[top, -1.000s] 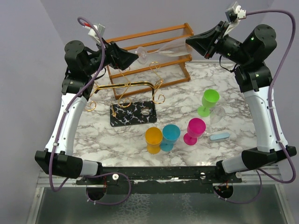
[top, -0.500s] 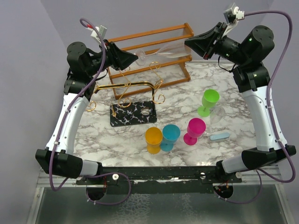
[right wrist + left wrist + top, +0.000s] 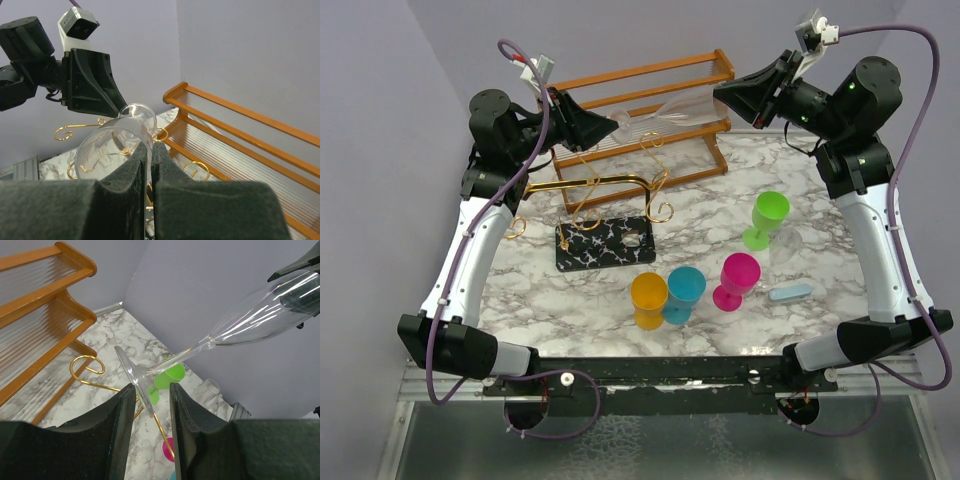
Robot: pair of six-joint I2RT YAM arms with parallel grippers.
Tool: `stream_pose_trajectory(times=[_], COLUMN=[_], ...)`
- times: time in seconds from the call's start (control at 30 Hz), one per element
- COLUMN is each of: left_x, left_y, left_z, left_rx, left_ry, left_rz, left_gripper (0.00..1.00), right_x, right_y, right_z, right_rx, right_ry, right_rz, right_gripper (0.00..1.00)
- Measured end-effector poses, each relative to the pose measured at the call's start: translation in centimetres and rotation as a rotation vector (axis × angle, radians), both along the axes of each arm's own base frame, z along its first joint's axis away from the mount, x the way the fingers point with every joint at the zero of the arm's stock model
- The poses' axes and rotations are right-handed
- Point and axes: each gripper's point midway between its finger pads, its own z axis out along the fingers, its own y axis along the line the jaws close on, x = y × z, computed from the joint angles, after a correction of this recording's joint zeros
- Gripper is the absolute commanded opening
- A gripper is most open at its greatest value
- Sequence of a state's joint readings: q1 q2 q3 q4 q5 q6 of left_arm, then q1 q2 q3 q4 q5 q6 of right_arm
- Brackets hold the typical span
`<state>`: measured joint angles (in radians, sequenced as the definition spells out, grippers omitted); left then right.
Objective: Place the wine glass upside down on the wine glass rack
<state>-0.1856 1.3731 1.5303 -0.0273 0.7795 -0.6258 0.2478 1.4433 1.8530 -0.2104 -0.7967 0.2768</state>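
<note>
The wine glass is in my right gripper, held by its bowl's rim. My left gripper should take it by the foot before hanging it with the bowl down.
The clear wine glass hangs on its side in the air over the wooden shelf, foot to the left. My right gripper is shut on the rim of its bowl, one finger inside and one outside. My left gripper straddles the lower edge of the foot, and a gap shows between the foot and the right finger. The wine glass rack, gold wire on a black veined base, stands below and in front of the left gripper; its scrolls show under the glass.
The orange-brown wooden shelf stands at the back, right under the glass. Green, pink, blue and orange cups stand on the marble table, with a clear cup and a small light-blue object to the right.
My left gripper's jaws have narrowed around the glass foot and the left arm has edged toward it. The right gripper keeps its hold, shifted slightly left.
</note>
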Motion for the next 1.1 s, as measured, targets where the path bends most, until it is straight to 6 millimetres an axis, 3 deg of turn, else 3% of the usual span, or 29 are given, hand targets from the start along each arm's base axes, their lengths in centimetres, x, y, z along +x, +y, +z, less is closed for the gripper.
stream_pose_trajectory(times=[0.23,0.43,0.5,0.57,0.63,0.73,0.8,0.83,0.93,1.1], left_x=[0.0,0.1,0.2,0.4,0.4,0.6,0.8,0.9,1.1,1.5], left_y=[0.0,0.0,0.0,0.1,0.1,0.3,0.6,0.8,2.1,6.2], left_z=[-0.2,-0.5,-0.7,-0.7,-0.7,-0.8,-0.9,-0.9,-1.2,-0.5], left_rx=[-0.007,-0.017,-0.026,-0.034,-0.04,-0.041,-0.041,-0.039,-0.026,0.029], left_ry=[0.019,0.048,0.067,0.08,0.088,0.092,0.094,0.094,0.093,0.028], left_rz=[0.0,0.005,0.012,0.02,0.027,0.034,0.043,0.05,0.094,0.257], left_gripper=[0.23,0.02,0.0,0.0,0.0,0.0,0.0,0.0,0.0,0.0], right_x=[0.0,-0.2,-0.2,-0.2,-0.1,0.0,0.1,0.1,0.1,-0.5], right_y=[0.0,0.0,0.0,0.0,0.0,0.0,0.0,0.0,-0.2,-1.5], right_z=[0.0,0.1,0.0,-0.1,-0.3,-0.7,-1.0,-1.2,-1.5,-0.8], right_rx=[0.001,0.005,0.005,0.005,0.004,0.0,-0.009,-0.015,-0.04,-0.081], right_ry=[0.0,-0.002,-0.003,-0.005,-0.004,0.0,-0.007,-0.01,-0.037,-0.106], right_rz=[0.0,0.001,0.003,0.003,0.003,0.002,0.0,-0.001,-0.017,-0.097], right_gripper=[0.01,0.01,0.05,0.12,0.28,0.75,0.94,0.99,0.99,1.0])
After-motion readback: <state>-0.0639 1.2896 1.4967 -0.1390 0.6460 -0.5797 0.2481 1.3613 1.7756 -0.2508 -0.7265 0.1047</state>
